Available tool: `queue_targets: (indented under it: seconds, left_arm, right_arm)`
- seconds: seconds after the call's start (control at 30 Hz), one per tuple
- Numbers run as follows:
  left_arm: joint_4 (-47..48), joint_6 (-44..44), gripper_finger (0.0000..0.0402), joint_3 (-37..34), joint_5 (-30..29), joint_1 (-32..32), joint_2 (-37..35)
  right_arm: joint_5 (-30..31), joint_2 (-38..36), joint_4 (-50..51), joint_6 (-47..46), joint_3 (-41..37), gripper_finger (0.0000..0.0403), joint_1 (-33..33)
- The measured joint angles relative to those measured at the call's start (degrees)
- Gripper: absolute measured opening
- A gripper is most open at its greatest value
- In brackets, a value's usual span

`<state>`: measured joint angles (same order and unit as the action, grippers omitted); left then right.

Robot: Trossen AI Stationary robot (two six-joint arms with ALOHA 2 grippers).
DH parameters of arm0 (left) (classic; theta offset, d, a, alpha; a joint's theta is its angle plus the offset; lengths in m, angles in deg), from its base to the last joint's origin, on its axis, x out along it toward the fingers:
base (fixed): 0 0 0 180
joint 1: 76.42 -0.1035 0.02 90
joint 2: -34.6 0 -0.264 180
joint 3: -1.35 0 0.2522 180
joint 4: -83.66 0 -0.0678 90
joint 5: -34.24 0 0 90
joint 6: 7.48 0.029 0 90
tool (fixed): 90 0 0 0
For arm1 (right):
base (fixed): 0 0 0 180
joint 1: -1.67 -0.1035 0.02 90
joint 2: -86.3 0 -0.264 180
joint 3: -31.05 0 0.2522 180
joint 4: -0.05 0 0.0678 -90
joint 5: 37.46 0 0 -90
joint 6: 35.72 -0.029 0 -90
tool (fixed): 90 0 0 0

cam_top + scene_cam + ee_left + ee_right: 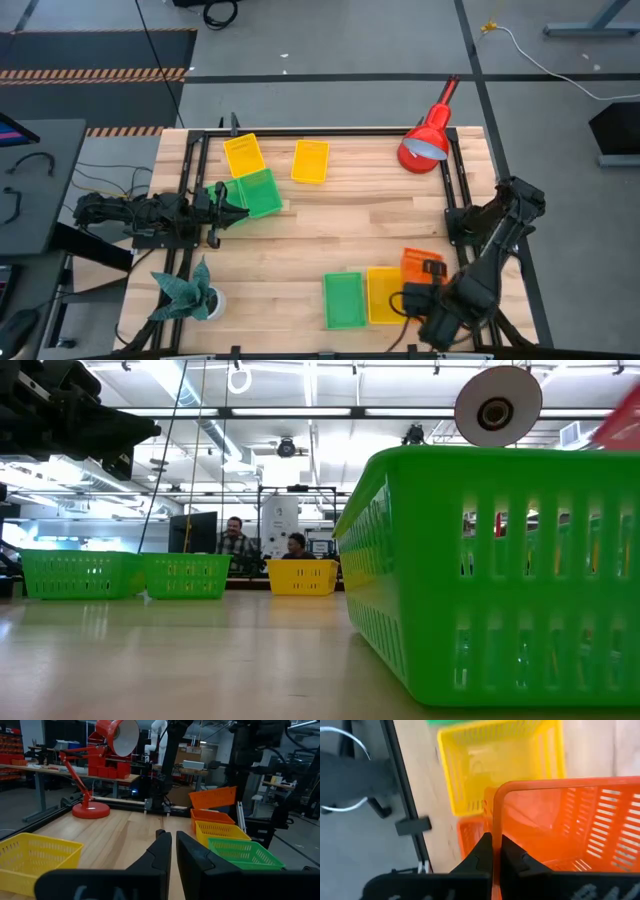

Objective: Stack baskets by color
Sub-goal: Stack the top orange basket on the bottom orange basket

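Note:
The held orange basket slants over the second orange basket (470, 837), so my right gripper should lower and release it, then press down inside the upper basket (540, 832) with shut fingers.
At the near right, my right gripper (425, 270) (496, 840) is shut on an orange basket (212, 797) that hangs tilted over a second orange basket (210, 815) (470, 835). Beside these, a yellow basket (383, 293) and a green basket (343, 298) rest on their bases. At the far left stand two green baskets (260, 192) and a yellow one (243, 155), with another yellow basket (310, 160) farther right. My left gripper (225, 200) (173, 845) waits level at the left, shut, with nothing between its fingers. My right gripper pinches the orange basket's side wall at its top rim (495, 822), one finger inside the basket and one outside. The fingers come from above, pointing down. The basket is raised and tilted over the second orange basket; whether its low edge touches that one I cannot tell.
A red desk lamp (425, 140) stands at the far right. A green leafy plant in a white pot (195, 295) sits at the near left. Black frame rails (455, 175) run along both sides of the table. People sit in the room beyond (235, 538).

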<state>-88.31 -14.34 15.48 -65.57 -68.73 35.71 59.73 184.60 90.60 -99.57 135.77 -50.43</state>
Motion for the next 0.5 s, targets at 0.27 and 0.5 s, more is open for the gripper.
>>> queue_targets:
  seconds: [0.27,0.5]
  left_arm:
    - [0.0,0.0,0.0034,0.0,0.0,0.0,0.0]
    - [0.0,0.0,0.0033,0.0,0.0,0.0,0.0]
  right_arm:
    - [0.1,0.1,-1.2,-7.4,-5.8,0.0008,-6.1]
    - [0.2,0.1,-7.6,-7.5,-9.5,0.0008,-6.7]
